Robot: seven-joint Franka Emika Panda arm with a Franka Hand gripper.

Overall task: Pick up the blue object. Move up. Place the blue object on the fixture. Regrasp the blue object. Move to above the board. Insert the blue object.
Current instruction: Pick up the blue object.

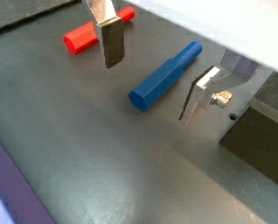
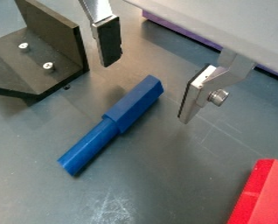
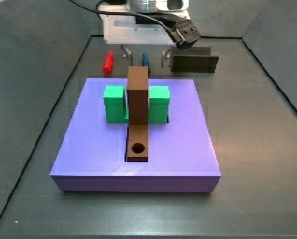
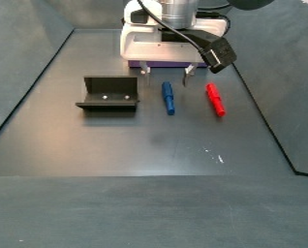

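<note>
My gripper will place the blue peg (image 3: 145, 61), and it will stay propped, thicker end jutting out, as the fixture has a raised back above a lower front (image 3: 193, 60).
The blue object (image 1: 165, 77) is a slim blue peg lying flat on the dark floor, also seen in the other wrist view (image 2: 112, 124) and a side view (image 4: 169, 97). My gripper (image 1: 149, 90) hangs open just above it, one silver finger on each side of its thicker end, with nothing held. The fixture (image 2: 37, 54) stands close beside the peg, a dark bracket (image 4: 107, 94). The board (image 3: 138, 114), a brown plank with a round hole near its end, stands between green blocks on the purple slab.
A red peg (image 4: 215, 99) lies parallel to the blue one on the side away from the fixture (image 1: 93, 33). The large purple slab (image 3: 136, 149) with green blocks (image 3: 114, 103) fills the middle of the floor. Dark walls enclose the workspace.
</note>
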